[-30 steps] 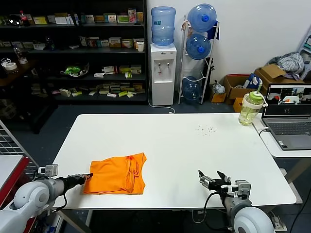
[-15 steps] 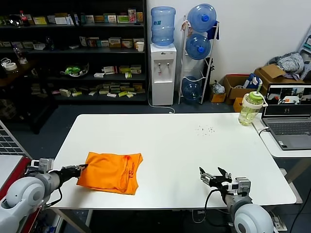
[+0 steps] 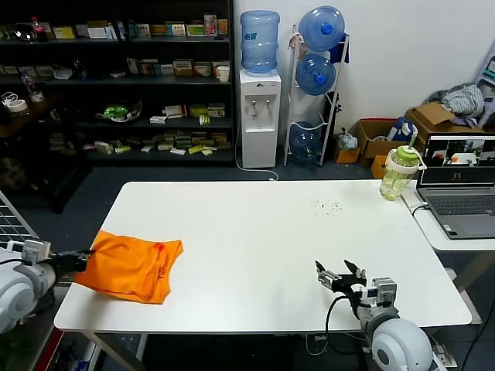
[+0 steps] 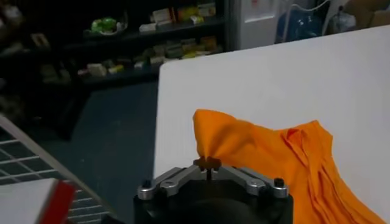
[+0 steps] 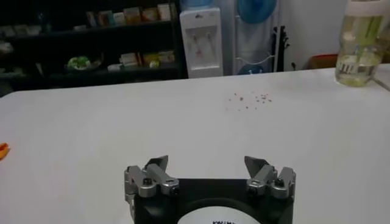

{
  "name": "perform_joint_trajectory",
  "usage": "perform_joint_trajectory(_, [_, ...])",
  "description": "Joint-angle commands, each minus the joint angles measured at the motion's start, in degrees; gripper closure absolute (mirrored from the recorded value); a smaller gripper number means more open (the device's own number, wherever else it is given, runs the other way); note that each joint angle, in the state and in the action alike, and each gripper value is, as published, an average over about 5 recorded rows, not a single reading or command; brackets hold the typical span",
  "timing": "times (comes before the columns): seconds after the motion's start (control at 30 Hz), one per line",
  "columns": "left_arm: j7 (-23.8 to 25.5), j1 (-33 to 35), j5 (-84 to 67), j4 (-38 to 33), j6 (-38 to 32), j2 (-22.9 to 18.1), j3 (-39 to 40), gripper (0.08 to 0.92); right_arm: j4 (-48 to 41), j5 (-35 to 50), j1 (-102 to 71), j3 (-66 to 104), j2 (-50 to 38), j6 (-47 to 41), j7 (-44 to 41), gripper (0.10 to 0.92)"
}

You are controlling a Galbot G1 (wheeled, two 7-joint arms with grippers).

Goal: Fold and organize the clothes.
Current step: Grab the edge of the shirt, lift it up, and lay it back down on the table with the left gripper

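Observation:
My left gripper has the orange T-shirt's held edge out past the table's side, so I should swing that edge back over the T-shirt toward the table's middle.
The orange T-shirt lies folded in a loose bundle at the front left corner of the white table, its left end over the table's edge. No white lettering shows. My left gripper is shut on the shirt's left edge, just off the table's left side. In the left wrist view the fingers pinch an orange fold and the shirt spreads away over the table. My right gripper is open and empty, low over the table's front right part, also seen in the right wrist view.
A green drink bottle stands at the table's far right corner. A laptop sits on a side table to the right. Small crumbs lie on the far part of the table. Shelves and a water dispenser stand behind.
My left gripper has pulled the orange shirt to the left along the front edge, from the front middle-left to the left corner. The right gripper has barely moved.

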Motion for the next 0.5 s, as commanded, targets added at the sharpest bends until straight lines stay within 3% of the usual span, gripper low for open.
perform_joint_trajectory(0.03, [1.04,1.01,1.45,5.64,0.22,10.73,-3.28,0.906,-0.90,-0.25,0.61,0.07,-0.07,0.87,-0.89,0.203])
perform_joint_trajectory(0.27, [-0.47,0.39,-4.89,3.03,1.62,11.66,-1.19,0.906,-0.42,-1.18,-0.52,0.73,0.93,0.68,-0.53,0.203])
perform_joint_trajectory(0.4, [-6.84,0.93,-14.31,-4.95,2.41,8.80,0.35,0.906,0.15,-2.32,-1.82,1.52,1.93,0.25,-0.01,0.203])
perform_joint_trajectory(0.5, [-13.66,-1.96,-23.83,-12.52,2.44,3.78,5.70,0.906,0.67,-3.33,-3.32,2.70,3.06,-0.31,0.68,0.203])
